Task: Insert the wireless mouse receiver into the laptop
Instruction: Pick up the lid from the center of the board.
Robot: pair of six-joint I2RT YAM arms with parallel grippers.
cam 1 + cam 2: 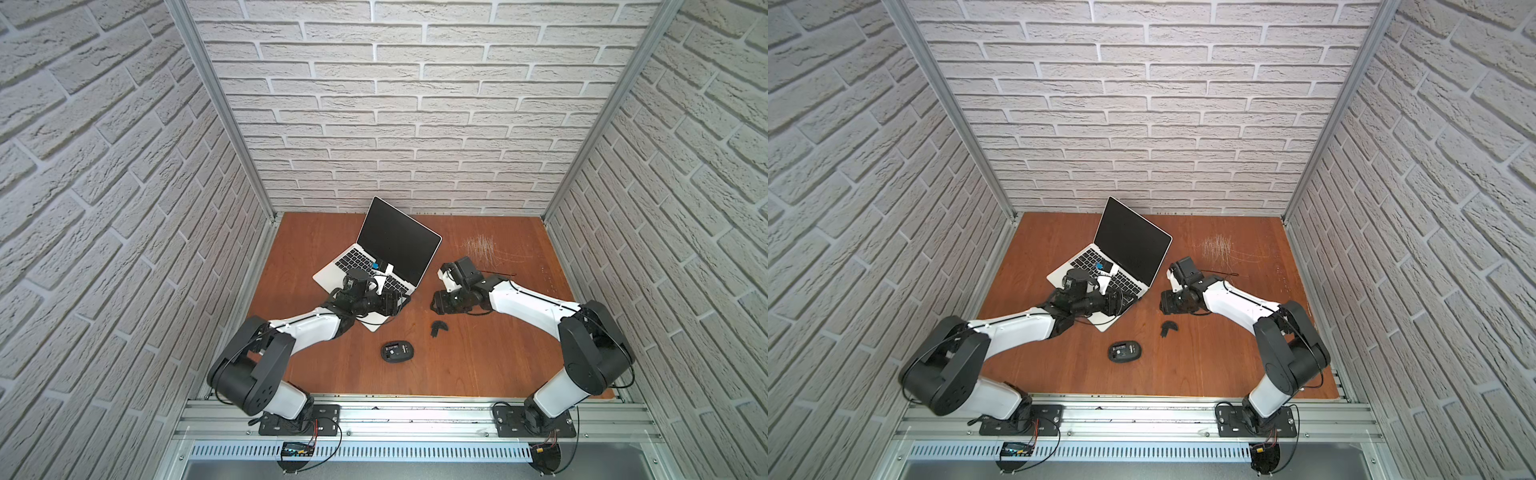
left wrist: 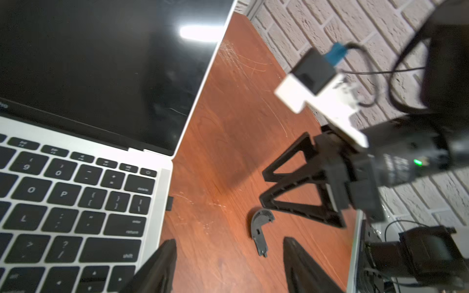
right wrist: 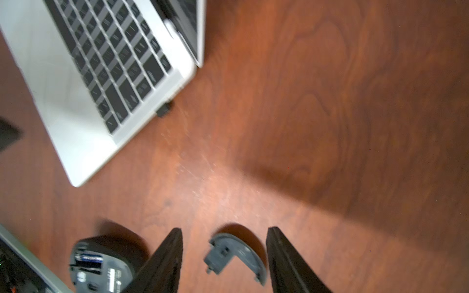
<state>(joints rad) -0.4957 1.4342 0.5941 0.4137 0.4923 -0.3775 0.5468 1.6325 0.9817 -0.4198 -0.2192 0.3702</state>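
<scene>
The curved black cover piece (image 2: 257,222) has a straight tail (image 2: 261,244). The tail will close over the mouse's battery slot when I press it down.
The silver laptop (image 1: 393,243) (image 1: 1130,241) stands open at the back left of the table, screen dark. The wireless mouse receiver (image 2: 170,203) (image 3: 164,109), a tiny dark nub, sticks out of the right side edge of the laptop (image 2: 164,182) (image 3: 50,76). My left gripper (image 2: 228,266) is open just off that edge, nearer the front, with the curved cover piece in view between its fingers. My right gripper (image 3: 225,256) (image 2: 264,187) is open to the right of the laptop, above the table. Neither gripper touches the receiver.
A curved black cover piece (image 1: 438,328) (image 2: 261,228) (image 3: 236,256) lies on the wooden table (image 1: 498,357) below the right gripper. The oval black mouse (image 1: 397,352) (image 1: 1124,352) (image 3: 101,263) lies underside up near the front. Brick walls enclose three sides.
</scene>
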